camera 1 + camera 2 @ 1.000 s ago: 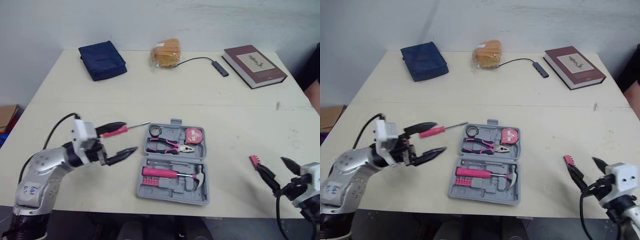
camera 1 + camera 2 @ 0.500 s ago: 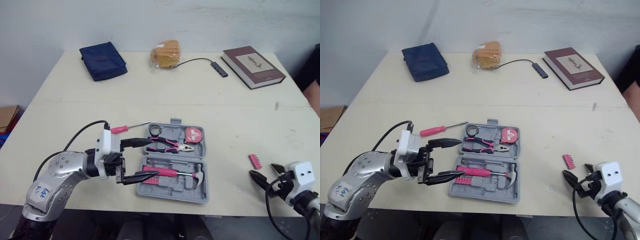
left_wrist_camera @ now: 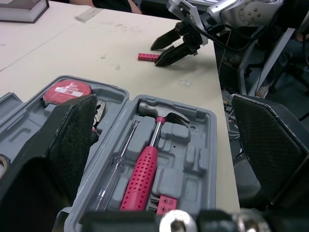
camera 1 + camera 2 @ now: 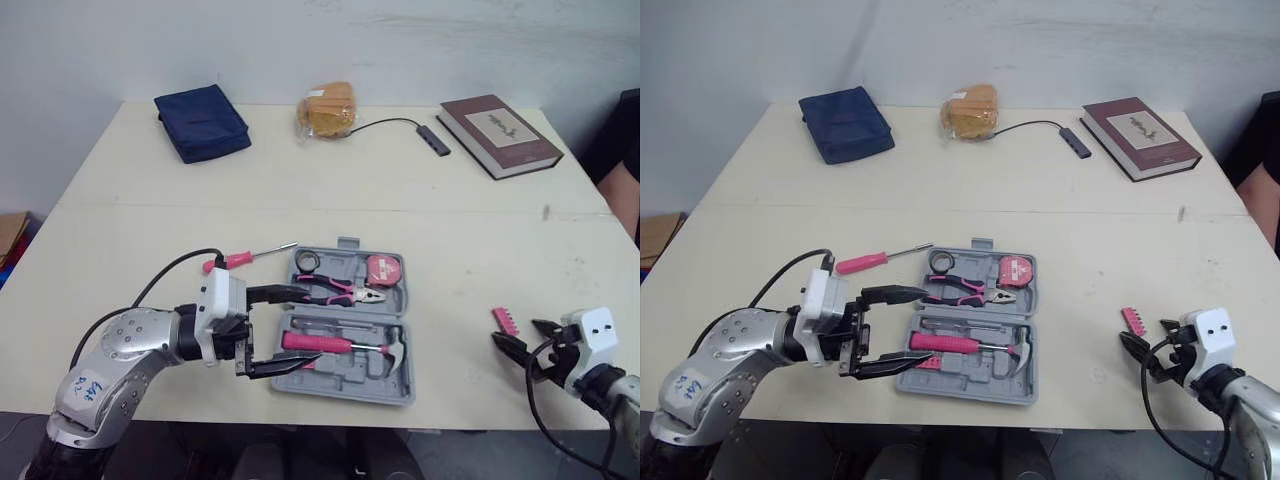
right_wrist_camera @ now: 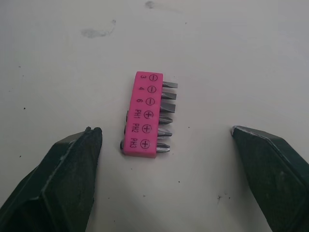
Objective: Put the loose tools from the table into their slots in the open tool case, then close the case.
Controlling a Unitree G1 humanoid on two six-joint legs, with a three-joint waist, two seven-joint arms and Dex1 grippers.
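The bits [image 5: 166,120] stick out of both sides of the pink bit holder [image 4: 505,321], so they will stay in place and ride along when I carry it.
The grey tool case [image 4: 300,378] lies open near the table's front, holding a pink-handled hammer [image 4: 335,344], pliers [image 4: 335,291], a tape measure [image 4: 385,268] and a tape roll [image 4: 308,262]. A loose pink screwdriver [image 4: 243,259] lies just left of the case. My left gripper [image 4: 315,325] is open, its fingers spread over the case's left side with nothing in them. A pink bit holder [image 5: 142,116] lies on the table to the right. My right gripper [image 4: 514,330] is open, low over the table, one finger on each side of the holder without touching it.
At the back of the table lie a blue pouch [image 4: 202,122], a bagged bun [image 4: 330,108], a small hub on a cable [image 4: 433,138] and a brown book [image 4: 498,134]. A person's arm [image 4: 625,195] shows at the right edge. The table's front edge runs just below the case.
My left gripper has swung right from beside the screwdriver to over the case's left side. My right gripper has moved to the bit holder and now straddles it.
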